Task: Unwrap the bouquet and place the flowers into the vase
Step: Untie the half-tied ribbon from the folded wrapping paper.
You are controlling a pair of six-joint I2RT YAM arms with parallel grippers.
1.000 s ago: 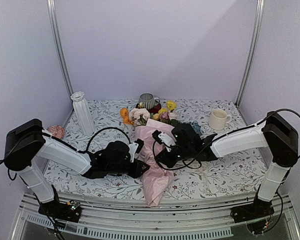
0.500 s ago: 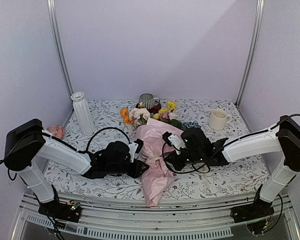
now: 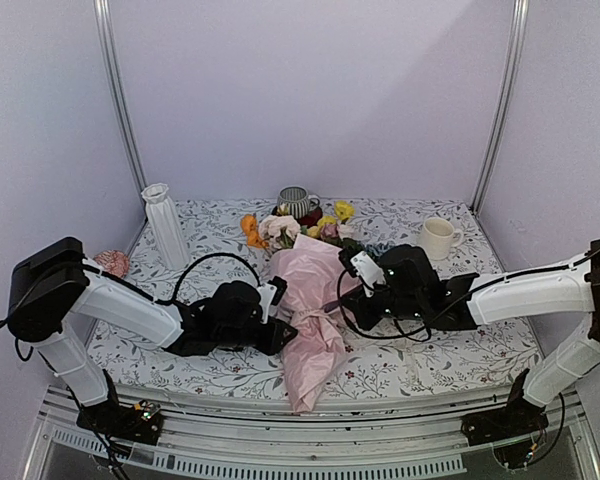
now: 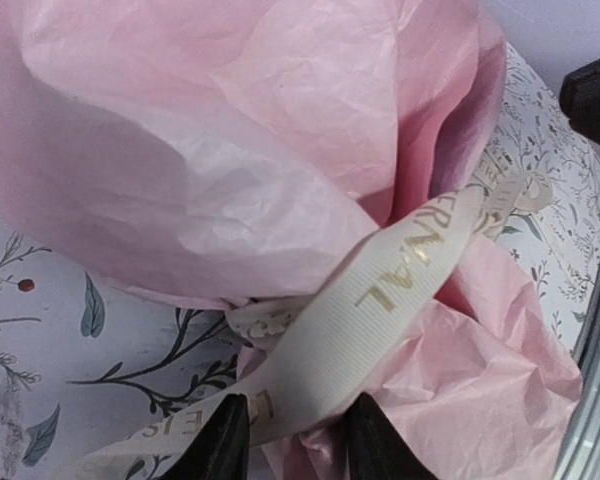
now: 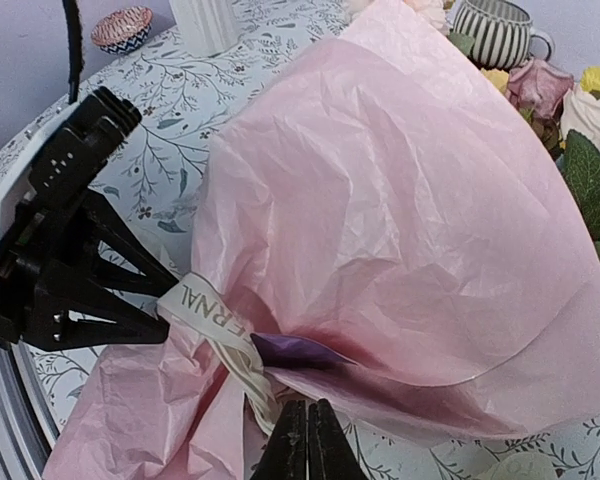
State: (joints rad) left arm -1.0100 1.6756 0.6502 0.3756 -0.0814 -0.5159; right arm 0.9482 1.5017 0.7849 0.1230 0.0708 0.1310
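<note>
Next, I open my right gripper, move in and close it across the ribbon's gathered pieces (image 5: 259, 391), because the ribbon runs (image 5: 271, 420) along the side of that gripper's shut fingers.
The bouquet (image 3: 315, 300) lies in mid-table, a cone of crinkled pink paper (image 5: 400, 220) tied with pale ribbon (image 4: 380, 300). Its flowers (image 3: 280, 230), orange, cream and yellow, stick out at the far end. My left gripper (image 3: 280, 325) is shut on the bouquet's narrow tied neck, with ribbon and paper between its fingers (image 4: 225, 440). My right gripper (image 3: 348, 300) sits just right of the cone. Its jaws are shut, and the ribbon runs down just left of the tips (image 5: 308, 440). The ribbed white vase (image 3: 165, 225) stands upright at the back left.
A grey striped mug (image 3: 296, 201) stands behind the flowers and a cream mug (image 3: 437, 238) at the back right. A small pink object (image 3: 111, 262) lies by the left edge. The paper's tail (image 3: 310, 385) hangs over the table's near edge.
My right gripper has closed and drawn to the right, away from the cone, and the paper's upper side has spread rightward with it. The left arm has held still.
</note>
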